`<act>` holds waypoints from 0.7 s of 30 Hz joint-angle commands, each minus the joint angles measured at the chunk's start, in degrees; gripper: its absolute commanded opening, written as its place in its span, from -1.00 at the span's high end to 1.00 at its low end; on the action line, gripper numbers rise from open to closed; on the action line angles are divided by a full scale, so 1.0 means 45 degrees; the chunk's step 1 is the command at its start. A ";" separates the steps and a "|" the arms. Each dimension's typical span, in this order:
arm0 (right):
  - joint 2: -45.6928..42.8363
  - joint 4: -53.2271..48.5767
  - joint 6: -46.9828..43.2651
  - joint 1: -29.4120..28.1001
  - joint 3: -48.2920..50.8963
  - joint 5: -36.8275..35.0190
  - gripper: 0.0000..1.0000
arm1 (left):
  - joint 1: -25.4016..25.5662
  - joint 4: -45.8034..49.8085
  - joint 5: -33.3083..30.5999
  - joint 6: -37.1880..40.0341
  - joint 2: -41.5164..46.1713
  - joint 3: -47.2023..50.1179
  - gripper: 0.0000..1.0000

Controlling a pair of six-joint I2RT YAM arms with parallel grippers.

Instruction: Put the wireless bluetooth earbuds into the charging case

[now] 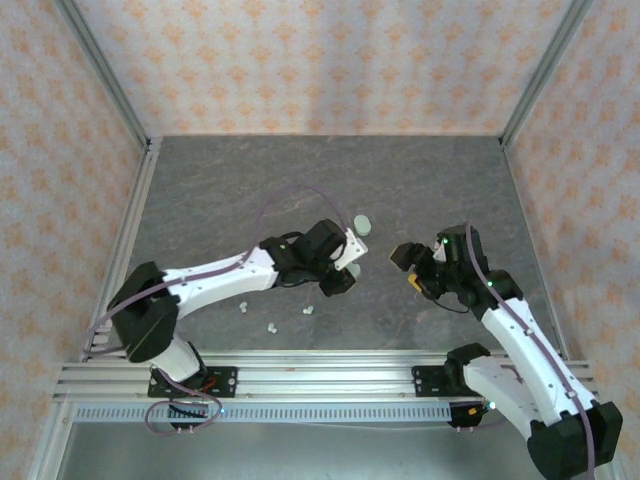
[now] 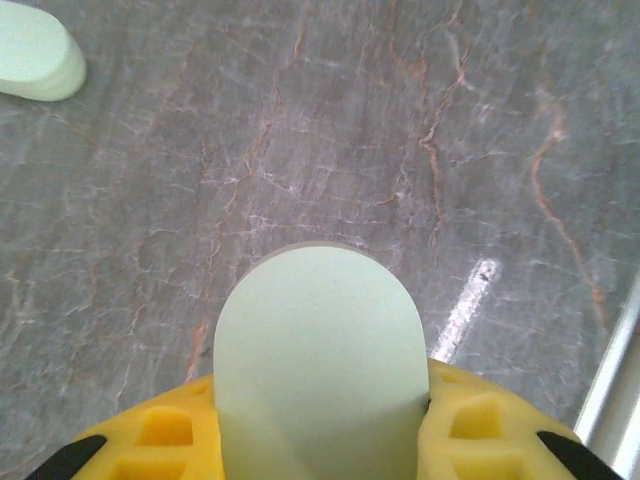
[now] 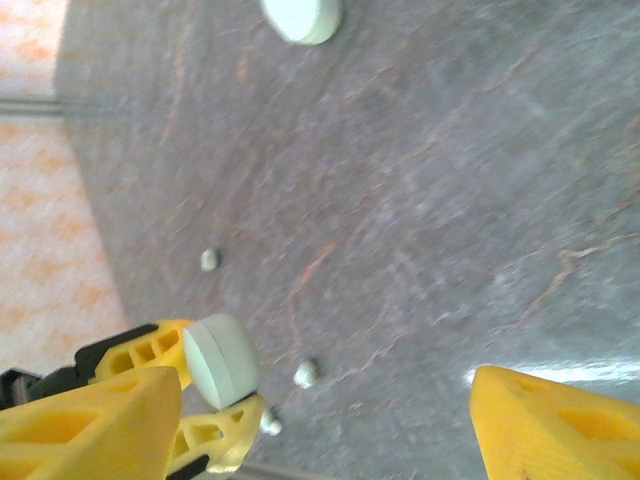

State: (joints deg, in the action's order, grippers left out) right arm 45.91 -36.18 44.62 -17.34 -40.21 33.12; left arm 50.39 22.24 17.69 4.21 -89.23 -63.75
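The held charging case's rounded end (image 2: 320,300) pokes out beyond the fingers, so my left gripper should go on holding the case (image 3: 224,358) until my open right gripper closes on that end.
My left gripper (image 2: 320,415) is shut on a pale green oval charging case (image 2: 318,340), which stands up between its yellow fingers (image 2: 470,415) above the table. In the right wrist view that held case (image 3: 220,360) shows edge-on at the lower left. A second pale green case (image 1: 361,222) lies flat just beyond. Three tiny white earbuds (image 1: 243,306) (image 1: 272,327) (image 1: 308,311) lie loose on the table near the left arm. My right gripper (image 3: 328,395) is open and holds nothing, a short way right of the left gripper (image 1: 342,268).
The grey stone-patterned table (image 1: 220,200) is walled by patterned panels with metal posts (image 1: 105,75). An aluminium rail (image 1: 320,380) runs along the near edge by the arm bases.
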 commanded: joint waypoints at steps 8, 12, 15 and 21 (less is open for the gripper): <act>0.0862 0.2517 0.1510 -0.3289 -0.1156 0.1335 -0.53 | -0.0318 0.1096 0.1667 -0.0193 0.2654 0.0188 0.54; 0.1477 0.3094 0.1473 -0.4457 -0.1543 0.1212 -0.53 | -0.0308 0.1805 0.2500 -0.0324 0.2556 -0.0438 0.53; 0.1801 0.3327 0.1509 -0.4832 -0.1492 0.1169 -0.49 | -0.0290 0.1835 0.2804 -0.0426 0.2670 -0.0501 0.52; 0.1752 0.4100 0.1857 -0.4876 -0.0944 0.1380 0.07 | -0.0300 0.1995 0.2862 -0.0408 0.3068 -0.0502 0.51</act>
State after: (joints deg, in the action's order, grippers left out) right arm 54.28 -21.41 51.83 -38.87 -45.21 38.61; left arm 49.34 29.41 28.64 2.90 -77.36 -64.47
